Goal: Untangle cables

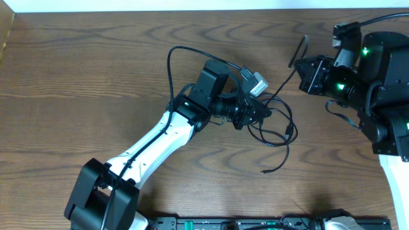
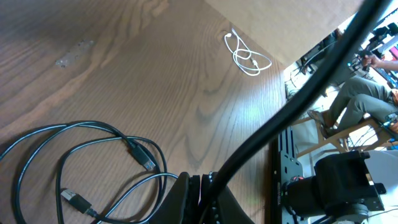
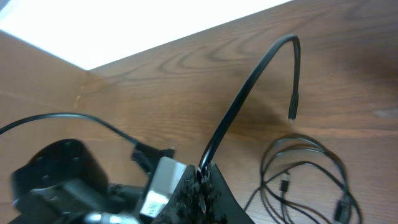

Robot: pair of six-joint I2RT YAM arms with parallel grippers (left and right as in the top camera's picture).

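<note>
The robot's right gripper is holding the black cable (image 1: pixel 304 43) near its end and the rest goes into the loops (image 1: pixel 254 133), so the right gripper should open and grab a piece of the cable down there.
The black cable (image 1: pixel 281 131) lies in loose loops on the wooden table just right of centre, with plug ends showing in the left wrist view (image 2: pixel 93 127). My left gripper (image 1: pixel 259 114) sits at the loops' left edge, shut on a strand of the black cable (image 2: pixel 208 186). My right gripper (image 1: pixel 300 66) is up and to the right, shut on the black cable near one end (image 3: pixel 202 171); that end arches up with its plug hanging free. The white cable (image 2: pixel 247 57) lies apart in a small coil near a table edge. It does not show in the overhead view.
The right arm's body (image 1: pixel 377 70) fills the table's right side. A black rail (image 1: pixel 255 223) runs along the front edge. The left arm's camera housing (image 3: pixel 158 183) sits close beside the right gripper. People on chairs (image 2: pixel 360 93) are beyond the table.
</note>
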